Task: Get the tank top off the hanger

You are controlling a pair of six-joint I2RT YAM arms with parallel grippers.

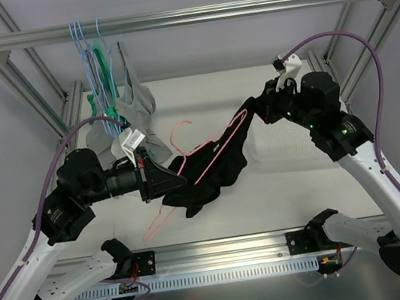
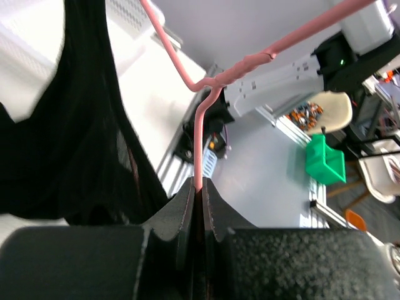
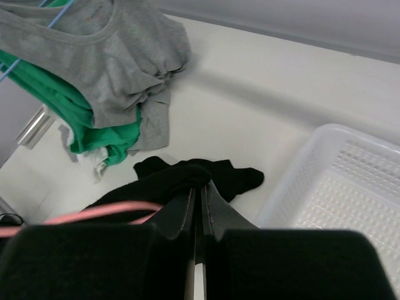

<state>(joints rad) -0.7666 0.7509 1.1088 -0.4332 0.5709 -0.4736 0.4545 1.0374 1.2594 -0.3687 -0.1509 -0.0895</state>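
One end of the pink hanger [image 1: 243, 114] still runs through the tank top beside the robot's left gripper, so the left gripper should pull the hanger out toward the grey top [image 1: 139, 102].
A black tank top [image 1: 208, 179] hangs stretched between my two grippers above the table, still threaded on a pink wire hanger [image 1: 212, 152]. My left gripper [image 1: 161, 180] is shut on the hanger's wire [image 2: 199, 144], which runs straight into its jaws; the black fabric [image 2: 69, 125] hangs mostly to its right. My right gripper [image 1: 256, 110] is shut on a bunched end of the tank top [image 3: 187, 175], pulling it up and to the right. The pink hanger [image 3: 100, 212] passes just left of the right gripper's fingers.
Grey [image 1: 135, 99] and green [image 1: 103, 59] garments hang on blue hangers from the top rail [image 1: 238, 8] at the back left. They also show as the grey top [image 3: 106, 56] and green cloth [image 3: 62, 106]. A white basket [image 3: 350, 187] sits on the table below the right arm.
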